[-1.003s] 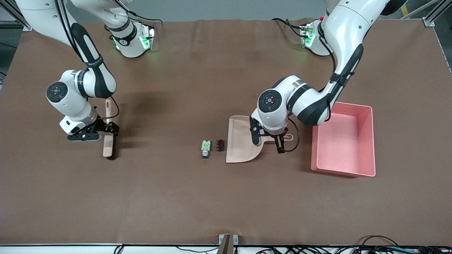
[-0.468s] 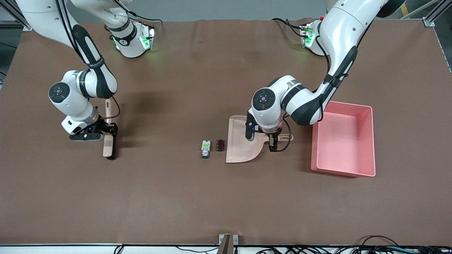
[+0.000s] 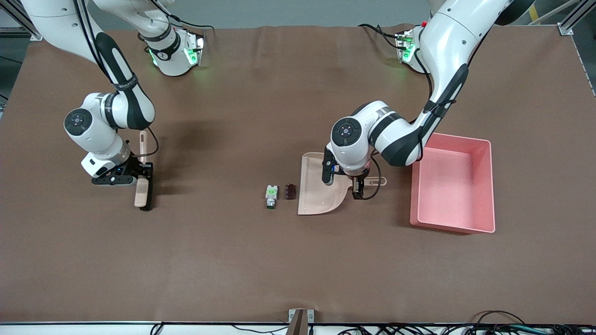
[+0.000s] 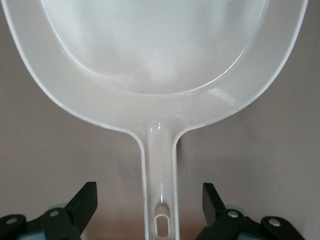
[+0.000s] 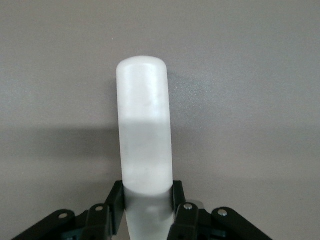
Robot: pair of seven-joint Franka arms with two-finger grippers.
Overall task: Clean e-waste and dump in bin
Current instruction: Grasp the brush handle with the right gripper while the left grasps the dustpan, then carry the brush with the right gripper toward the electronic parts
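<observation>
The swept-in e-waste (image 3: pixel 272 196) should stay in place inside when I lift the dustpan, because the dustpan's raised rim (image 3: pixel 339 204) curves around the dustpan's handle end.
The e-waste lies mid-table: a white part with green marks (image 3: pixel 271 195) and a dark block (image 3: pixel 290 191) beside it, just off the open lip of the beige dustpan (image 3: pixel 319 188). My left gripper (image 3: pixel 358 184) is open and straddles the dustpan's handle (image 4: pixel 160 175) without touching it; one finger (image 4: pixel 82 202) shows on each side, and the pan (image 4: pixel 160 60) is empty. My right gripper (image 3: pixel 145 173) is shut on the beige brush (image 3: pixel 142 190) toward the right arm's end of the table, holding its handle (image 5: pixel 144 125). The pink bin (image 3: pixel 486 186) stands beside the dustpan toward the left arm's end.
The brown table mat (image 3: pixel 279 270) is bare nearer the front camera. The left arm's elbow hangs over the bin's corner nearest the dustpan. A small metal bracket (image 3: pixel 301 321) sits at the table's near edge.
My left gripper has shifted a little along the dustpan handle toward the pan. The right gripper and the brush have barely moved. The e-waste has not moved.
</observation>
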